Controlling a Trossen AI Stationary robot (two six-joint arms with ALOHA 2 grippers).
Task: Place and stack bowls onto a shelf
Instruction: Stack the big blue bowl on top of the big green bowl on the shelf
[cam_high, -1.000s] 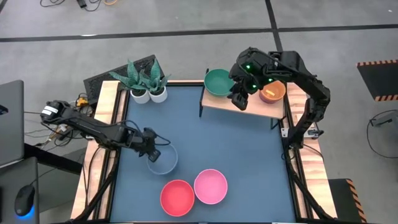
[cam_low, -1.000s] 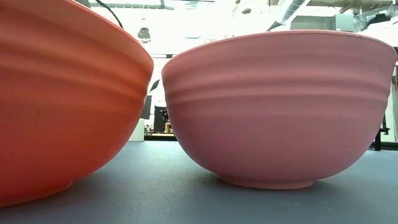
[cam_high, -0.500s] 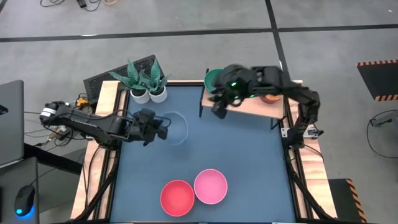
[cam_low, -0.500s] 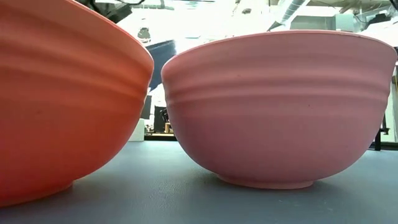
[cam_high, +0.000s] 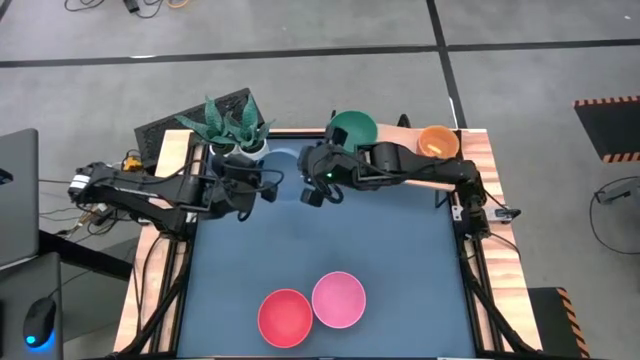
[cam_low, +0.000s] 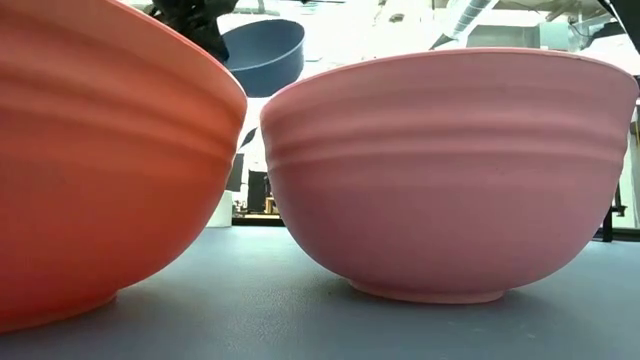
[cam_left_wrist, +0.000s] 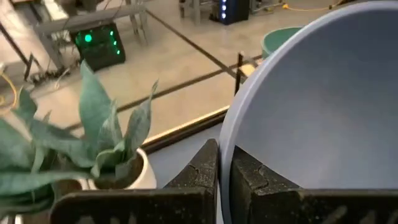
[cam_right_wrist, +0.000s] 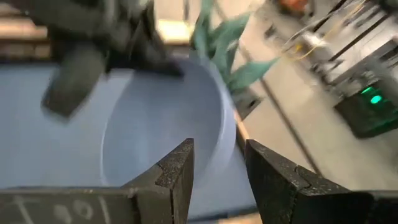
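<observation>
The blue bowl (cam_high: 286, 163) is held short of the shelf by my left gripper, so my right gripper should grab its free rim (cam_right_wrist: 225, 134) and stack the bowl in the green one.
My left gripper (cam_high: 260, 186) is shut on a blue bowl (cam_high: 284, 166) and holds it high over the far part of the table; the low view shows the blue bowl (cam_low: 264, 56) tipped in the air. My right gripper (cam_high: 311, 193) reaches in from the shelf side and stands open, its fingers (cam_right_wrist: 177, 168) just short of the blue bowl (cam_right_wrist: 161, 130), touching nothing. A green bowl (cam_high: 352, 128) and an orange bowl (cam_high: 437, 142) sit on the wooden shelf (cam_high: 400, 127). A red bowl (cam_high: 285, 317) and a pink bowl (cam_high: 338, 298) rest on their bases near the front edge. My left gripper pinches the blue bowl's rim (cam_left_wrist: 225, 163), one finger inside the bowl and one outside. The fingers come nearly level from the table's left. The bowl is lifted clear of the table and tilted partway, its hollow (cam_left_wrist: 311, 112) still facing mostly up.
Two white pots with green plants (cam_high: 232, 135) stand at the far left corner, close behind the lifted bowl. Wooden rails (cam_high: 176, 190) run along the table's sides. The blue mat (cam_high: 380, 250) between the arms and the near bowls is bare.
My left gripper has lifted the blue bowl off the table and carried it up and toward the far edge, tipping it only partly. My right gripper has swung from the shelf toward the table's left, to the blue bowl.
</observation>
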